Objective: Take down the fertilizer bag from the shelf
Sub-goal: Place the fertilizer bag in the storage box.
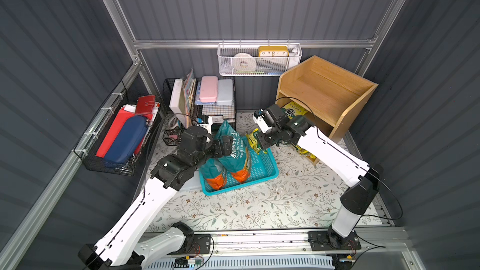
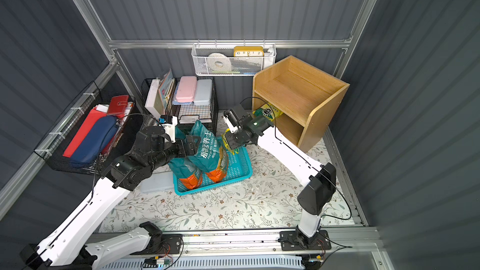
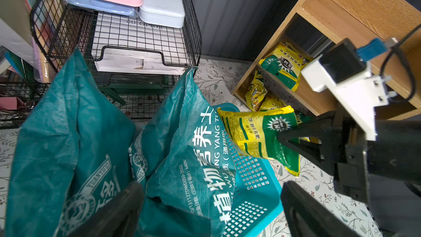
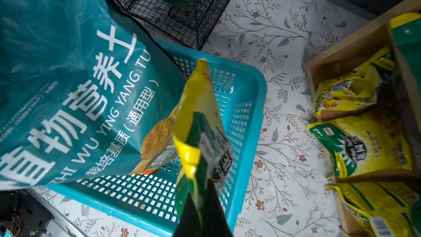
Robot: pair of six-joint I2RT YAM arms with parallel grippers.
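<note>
The fertilizer bag (image 1: pixel 253 139) is hanging over the basket's empty end (image 1: pixel 262 164), so my right gripper should keep bringing it down beside the soil bags until it stands inside.
A yellow-and-green fertilizer bag (image 1: pixel 252 139) (image 4: pixel 198 110) hangs over the far corner of a teal plastic basket (image 1: pixel 267 170), with my right gripper (image 1: pixel 260 143) (image 4: pixel 200 183) shut on its edge. The light-brown wooden shelf (image 1: pixel 324 92) (image 2: pixel 298 92) stands at the back right. More yellow bags (image 3: pixel 282 64) lie on its lower tiers. My left gripper (image 1: pixel 228 145) (image 3: pixel 211 192) is open beside two teal soil bags (image 1: pixel 233 151) standing in the basket, its fingers (image 3: pixel 127 204) either side of one bag without closing on it.
A black wire rack (image 1: pixel 207 105) with pink and grey cases stands behind the basket. A white mesh basket (image 1: pixel 259 61) hangs on the back rail. A black wire tray (image 1: pixel 117 136) with pouches hangs on the left wall. Floral matting (image 1: pixel 259 203) covers the table.
</note>
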